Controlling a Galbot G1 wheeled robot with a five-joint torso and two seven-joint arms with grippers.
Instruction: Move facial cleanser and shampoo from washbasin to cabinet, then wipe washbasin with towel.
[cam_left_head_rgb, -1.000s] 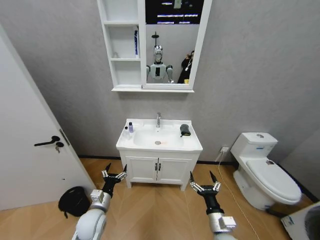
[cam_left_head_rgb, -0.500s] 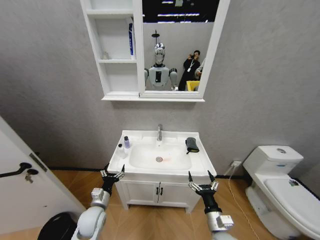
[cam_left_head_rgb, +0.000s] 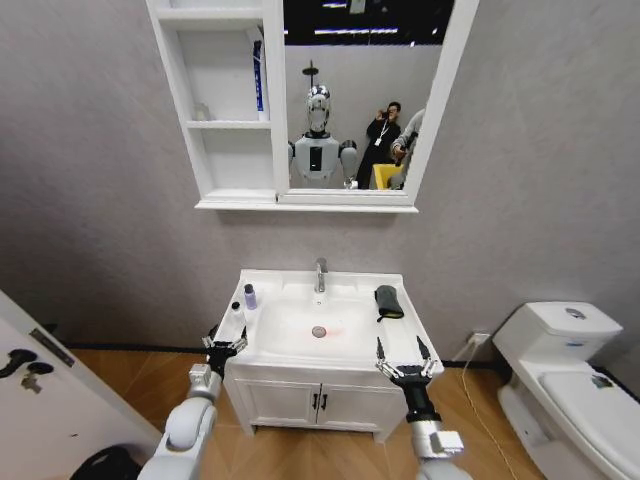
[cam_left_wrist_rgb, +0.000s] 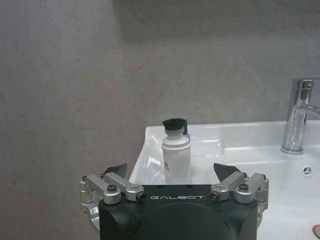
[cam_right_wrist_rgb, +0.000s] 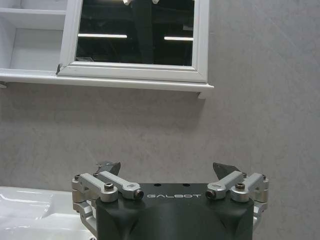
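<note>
My gripper is about to lift the white bottle (cam_left_head_rgb: 238, 312), and I should expect a bristled brush head then, because the black top (cam_left_wrist_rgb: 174, 124) spreads out wider than its neck.
The white washbasin (cam_left_head_rgb: 350, 345) with its chrome tap (cam_left_head_rgb: 320, 275) stands straight ahead. Two small bottles stand on its left ledge: a white one with a black cap (cam_left_head_rgb: 236, 318) and a purple one (cam_left_head_rgb: 249, 297). I cannot tell which is the facial cleanser and which the shampoo. The dark towel (cam_left_head_rgb: 389, 301) lies bunched on the right ledge. The white cabinet (cam_left_head_rgb: 230, 150) hangs above. My left gripper (cam_left_head_rgb: 225, 345) is open at the basin's front left corner, facing the white bottle (cam_left_wrist_rgb: 176, 155). At the front right edge, my right gripper (cam_left_head_rgb: 405, 352) is open and holds nothing.
A blue tube (cam_left_head_rgb: 258, 75) stands on a cabinet shelf beside the mirror (cam_left_head_rgb: 350, 100). The two-door vanity (cam_left_head_rgb: 320, 402) sits under the basin. A toilet (cam_left_head_rgb: 570, 380) is at the right, a door (cam_left_head_rgb: 50, 410) and a black bin (cam_left_head_rgb: 100, 465) at the left.
The whole picture has shifted: the camera has come closer to the washbasin, which now shows larger. My left gripper has come down while my right one keeps its pose, and both open grippers now reach the basin's front edge.
</note>
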